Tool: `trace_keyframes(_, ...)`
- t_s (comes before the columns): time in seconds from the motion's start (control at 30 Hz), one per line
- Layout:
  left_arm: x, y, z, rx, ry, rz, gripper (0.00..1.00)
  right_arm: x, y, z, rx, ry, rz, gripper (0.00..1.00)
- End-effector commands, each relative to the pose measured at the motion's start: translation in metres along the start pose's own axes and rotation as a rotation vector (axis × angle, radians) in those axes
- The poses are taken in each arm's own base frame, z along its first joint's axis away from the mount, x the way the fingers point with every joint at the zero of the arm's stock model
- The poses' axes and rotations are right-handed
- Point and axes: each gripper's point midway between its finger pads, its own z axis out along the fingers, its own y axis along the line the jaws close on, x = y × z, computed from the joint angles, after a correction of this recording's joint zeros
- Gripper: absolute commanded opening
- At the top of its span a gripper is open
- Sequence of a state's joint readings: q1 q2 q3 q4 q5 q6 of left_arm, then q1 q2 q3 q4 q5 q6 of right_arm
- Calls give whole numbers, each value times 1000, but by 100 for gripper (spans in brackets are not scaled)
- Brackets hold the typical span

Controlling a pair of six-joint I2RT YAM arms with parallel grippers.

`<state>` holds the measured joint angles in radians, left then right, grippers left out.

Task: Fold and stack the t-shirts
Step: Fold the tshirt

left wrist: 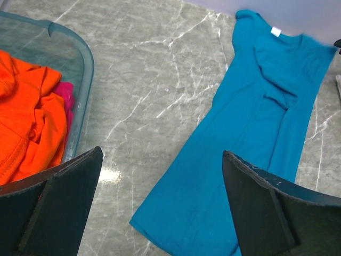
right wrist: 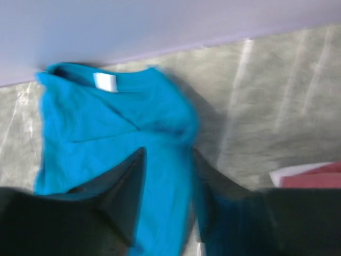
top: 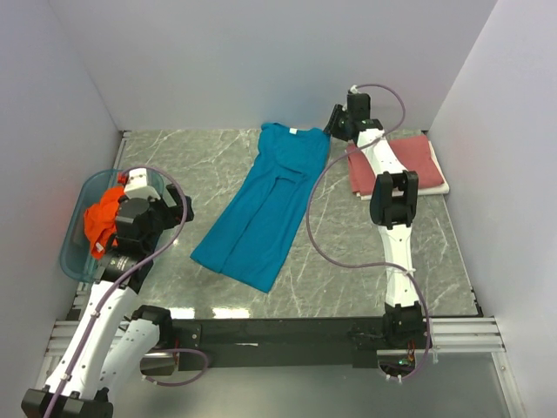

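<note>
The teal blue t-shirt's long strip (top: 263, 205) lies at a slant with its hem toward the tub, so next my right gripper grabs the hem's front corner (top: 266, 285) and swings the t-shirt's strip straight.
The teal blue t-shirt (top: 261, 209) lies folded lengthwise into a long strip across the middle of the table, collar at the back; it also shows in the left wrist view (left wrist: 256, 133). My right gripper (top: 335, 126) is at its far right shoulder, and in the right wrist view (right wrist: 168, 152) bunched teal cloth (right wrist: 106, 117) runs between the fingers. The dusty red t-shirt (top: 396, 161) lies folded at the back right. The orange t-shirt (top: 103, 218) is crumpled in the tub. My left gripper (left wrist: 162, 152) is open and empty above the table, left of the teal shirt's hem.
The translucent blue tub (top: 74, 252) stands at the left edge, its rim near my left fingers (left wrist: 80, 58). A pink cloth (left wrist: 65, 96) lies in it beside the orange shirt. A white sheet edge (top: 444, 185) shows under the red shirt. Walls close three sides.
</note>
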<state>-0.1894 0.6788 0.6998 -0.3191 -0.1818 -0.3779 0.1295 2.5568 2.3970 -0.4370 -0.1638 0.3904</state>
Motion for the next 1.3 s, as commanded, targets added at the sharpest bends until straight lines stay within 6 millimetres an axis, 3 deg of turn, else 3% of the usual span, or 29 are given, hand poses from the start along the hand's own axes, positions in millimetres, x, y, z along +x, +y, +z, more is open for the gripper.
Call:
trace_keyframes(0.0,-14,-5,2,15,-37,15,100,-3,-17,4,33,-8,8,53)
trace_keyframes(0.17,-8,-12,3,53,-12,7,99,-13,-9,-19,10,-33,-16,58)
trace_keyframes(0.2,-2,-12,6,55,10,-1,99,-25,-2,-32,-4,-55,-28,59)
trace_keyframes(0.23,2,-14,8,58,28,-9,99,-19,-3,-36,-12,-37,-65,61)
trace_keyframes(0.33,23,-12,18,30,126,-50,98,-10,31,-72,-210,17,-256,67)
trace_keyframes(0.37,36,-12,24,22,181,-61,95,1,64,-103,-385,71,-331,68)
trace_keyframes(0.47,48,-16,28,27,261,-68,86,52,78,-136,-511,179,-566,75)
trace_keyframes(0.5,49,-19,28,38,274,-67,84,84,98,-162,-614,233,-641,76)
trace_keyframes(0.57,47,-20,26,53,266,-56,84,133,100,-187,-710,297,-893,79)
trace_keyframes(0.6,39,-19,22,56,238,-35,85,180,103,-210,-766,366,-1020,83)
trace_keyframes(0.63,35,-18,19,53,221,-24,86,203,99,-219,-826,355,-1244,84)
trace_keyframes(0.67,32,-16,16,52,209,-12,87,222,95,-225,-832,347,-1358,85)
trace_keyframes(0.7,28,-15,11,53,183,-2,89,260,75,-247,-859,380,-1456,86)
trace_keyframes(0.73,26,-10,10,34,167,0,93,282,78,-255,-910,339,-1645,87)
trace_keyframes(0.77,22,-10,6,39,138,-7,93,275,92,-264,-901,192,-1744,87)
trace_keyframes(0.8,26,-8,6,34,139,-8,94,304,80,-270,-949,200,-1812,88)
trace_keyframes(0.93,20,-9,2,35,117,-20,94,350,110,-305,-1146,194,-1866,88)
trace_keyframes(0.97,19,-8,1,31,114,-19,94,369,126,-316,-1198,179,-1909,88)
trace_keyframes(1.1,20,-9,-1,36,118,-20,94,417,133,-320,-1173,164,-2054,81)
trace_keyframes(1.27,16,-11,-5,51,98,-27,94,437,141,-306,-1105,161,-2090,72)
